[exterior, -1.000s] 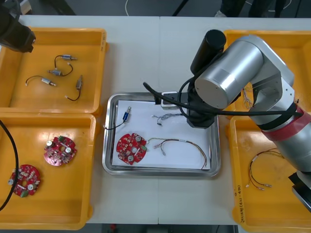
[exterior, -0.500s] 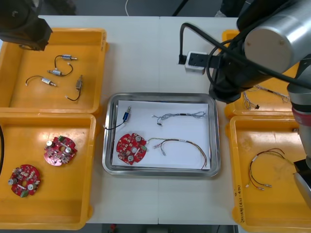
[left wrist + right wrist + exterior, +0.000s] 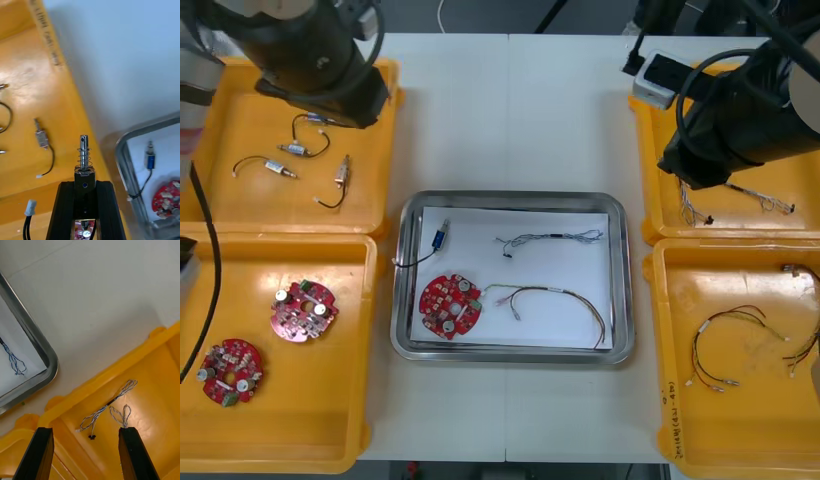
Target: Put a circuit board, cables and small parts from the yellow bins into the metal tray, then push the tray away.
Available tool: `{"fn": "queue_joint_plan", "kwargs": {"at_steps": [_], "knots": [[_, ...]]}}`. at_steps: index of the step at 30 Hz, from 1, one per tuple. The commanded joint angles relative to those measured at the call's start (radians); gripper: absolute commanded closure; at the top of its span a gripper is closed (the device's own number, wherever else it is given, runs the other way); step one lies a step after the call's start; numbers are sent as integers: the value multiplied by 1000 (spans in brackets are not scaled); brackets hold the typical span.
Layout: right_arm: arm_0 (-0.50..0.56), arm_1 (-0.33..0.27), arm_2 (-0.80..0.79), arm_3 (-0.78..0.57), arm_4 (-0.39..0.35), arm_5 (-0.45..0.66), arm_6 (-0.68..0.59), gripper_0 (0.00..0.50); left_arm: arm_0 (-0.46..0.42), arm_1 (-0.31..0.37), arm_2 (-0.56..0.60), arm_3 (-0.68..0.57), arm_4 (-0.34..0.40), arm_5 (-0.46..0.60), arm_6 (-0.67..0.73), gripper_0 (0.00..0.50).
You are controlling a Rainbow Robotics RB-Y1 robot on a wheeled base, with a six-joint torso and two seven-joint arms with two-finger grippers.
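Note:
The metal tray [image 3: 515,352] will carry the cables and circuit board [image 3: 449,306] along in place when I push the tray, because they lie flat inside the tray's rim.
The metal tray [image 3: 510,353] at the table's middle holds a red circuit board [image 3: 450,303], a small metal part [image 3: 440,240] with a blue body, a twisted blue and white cable [image 3: 550,239] and a red and yellow cable [image 3: 558,297]. My left gripper [image 3: 84,183] is shut on a small metal part [image 3: 84,157] with a spring, above the far left bin's inner edge, short of the tray rim [image 3: 122,157]. My right gripper [image 3: 86,433] is open over the far right bin [image 3: 150,397], above a blue and white cable [image 3: 108,405].
The far left bin [image 3: 240,205] holds four more small metal parts. Two circuit boards [image 3: 303,309] lie in the near left bin. Red and yellow cables [image 3: 725,350] lie in the near right bin. Both arms [image 3: 310,50] [image 3: 750,110] hang over the far bins.
My right arm has pulled back from the tray to the far right bin, leaving the blue and white cable in the tray. My left arm has swung in over the far left bin.

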State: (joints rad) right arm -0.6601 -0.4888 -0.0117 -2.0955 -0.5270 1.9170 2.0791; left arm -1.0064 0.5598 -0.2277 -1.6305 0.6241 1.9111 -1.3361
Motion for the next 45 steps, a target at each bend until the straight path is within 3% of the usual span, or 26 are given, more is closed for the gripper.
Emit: {"fn": "queue_joint_plan", "kwargs": {"at_steps": [1,10,27,45], "knots": [[70,-60,-71,-63,-14,3,-71,0,18,-41,-94,-94,23,9,221,500],[185,-102,-185,-120,-39,3,-225,0,22,-78,-228,-112,71,9,350,500],[335,-122,-326,-175,-76,3,-478,0,46,-95,-404,20,101,-187,382,500],[444,-128,-409,-184,-88,3,-513,0,48,-106,-555,106,120,-336,377,500]]}}
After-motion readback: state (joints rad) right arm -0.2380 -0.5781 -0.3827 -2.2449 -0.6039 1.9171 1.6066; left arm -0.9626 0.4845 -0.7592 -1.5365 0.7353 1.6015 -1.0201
